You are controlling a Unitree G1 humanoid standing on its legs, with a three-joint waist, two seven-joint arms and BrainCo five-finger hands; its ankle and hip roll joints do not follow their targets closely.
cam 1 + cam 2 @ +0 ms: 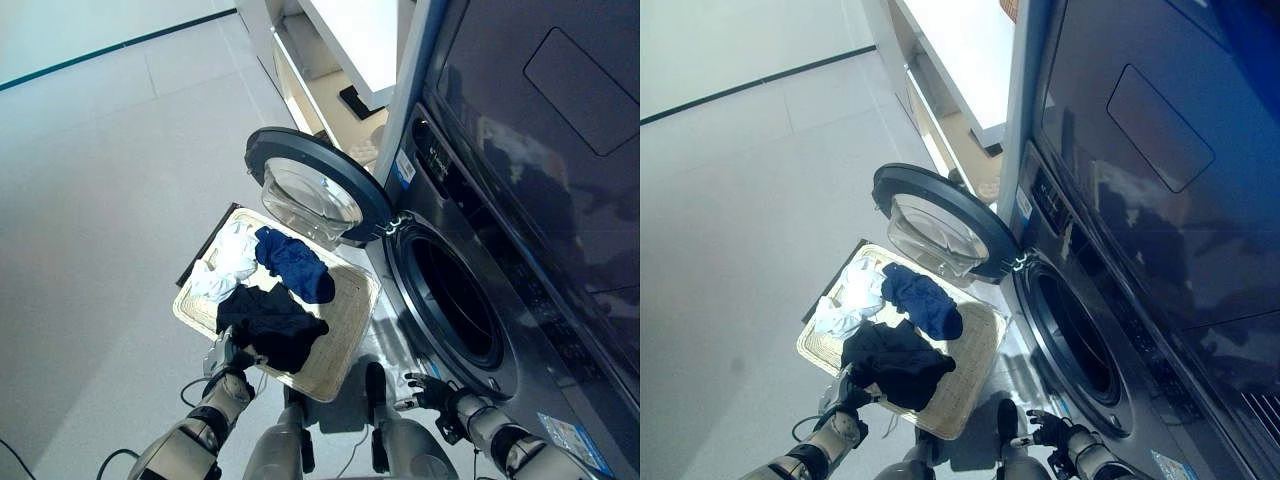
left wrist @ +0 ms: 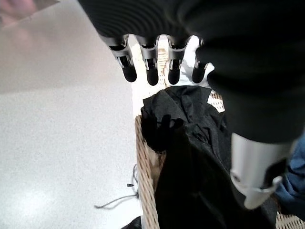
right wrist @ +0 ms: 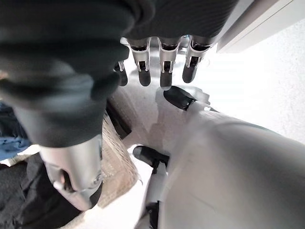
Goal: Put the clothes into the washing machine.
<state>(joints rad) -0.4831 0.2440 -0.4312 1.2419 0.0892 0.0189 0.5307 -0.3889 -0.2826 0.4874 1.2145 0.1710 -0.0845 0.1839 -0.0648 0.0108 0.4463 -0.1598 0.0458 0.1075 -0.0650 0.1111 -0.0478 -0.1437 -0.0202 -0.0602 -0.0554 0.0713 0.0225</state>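
The blue garment meets the black garment (image 1: 268,326) only at an edge (image 1: 285,286), so the black garment will come up alone when I lift it.
A woven basket (image 1: 352,300) sits on the floor in front of the washing machine (image 1: 520,300). In it lie a white cloth (image 1: 228,262), a blue garment (image 1: 297,264) and a black garment (image 1: 270,325). The machine's round door (image 1: 315,195) is swung open over the basket's far edge, and the drum opening (image 1: 455,295) is dark. My left hand (image 1: 225,357) is open at the basket's near left corner, its fingers (image 2: 152,71) straight above the black garment (image 2: 190,157) and holding nothing. My right hand (image 1: 425,390) is open and hangs low in front of the drum, fingers (image 3: 164,67) relaxed.
A second dark appliance (image 1: 540,110) is stacked above the washer. A white shelf unit (image 1: 340,60) stands behind the open door. A dark mat edge (image 1: 195,262) shows under the basket's left side. Pale floor (image 1: 100,200) stretches to the left.
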